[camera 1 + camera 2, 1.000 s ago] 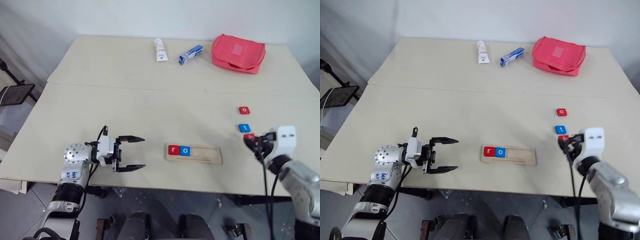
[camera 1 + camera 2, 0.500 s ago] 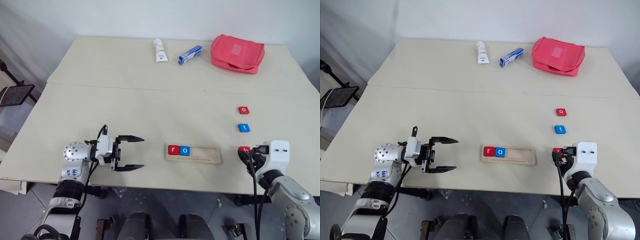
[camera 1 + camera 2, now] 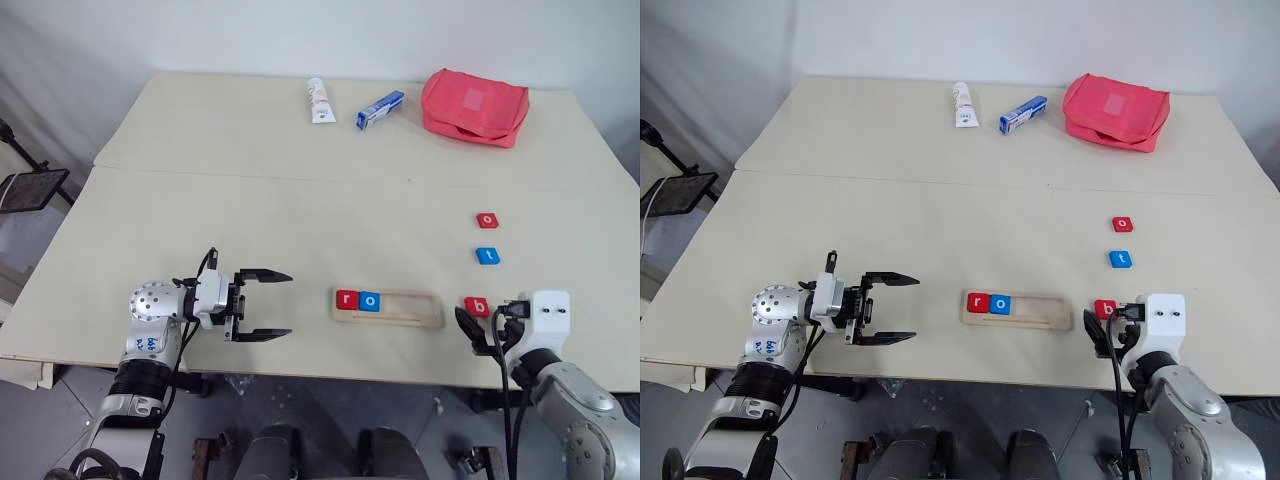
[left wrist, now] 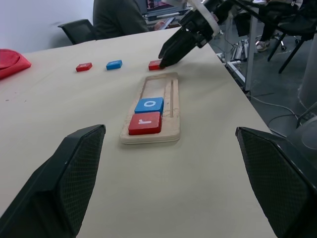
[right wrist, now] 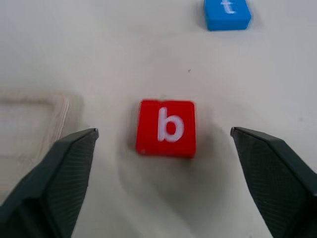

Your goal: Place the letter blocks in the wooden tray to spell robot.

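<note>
My right gripper has a finger facing the b block's side (image 5: pixel 139 127) that must meet the blue o block, so it should turn to pinch the b block's near and far sides.
The wooden tray (image 3: pixel 405 309) lies near the table's front edge with a red r block (image 3: pixel 347 298) and a blue o block (image 3: pixel 370 300) at its left end. A red b block (image 3: pixel 477 306) lies flat on the table just off the tray's right end. My right gripper (image 3: pixel 481 322) stands open just in front of it, its fingers either side of the b block (image 5: pixel 166 128) without touching it. Farther back lie a blue t block (image 3: pixel 487 256) and a red o block (image 3: pixel 487 219). My left gripper (image 3: pixel 287 304) is open and empty, left of the tray, pointing at it.
A pink pouch (image 3: pixel 475 106), a blue-and-white box (image 3: pixel 381 109) and a white tube (image 3: pixel 319 100) lie along the far side of the table. A seam (image 3: pixel 300 177) crosses the tabletop. In the left wrist view a person (image 4: pixel 119 17) sits beyond the table.
My right gripper brought the red b block toward the front and leftward to the tray's right end, then opened and let it go on the table. The left gripper stayed still.
</note>
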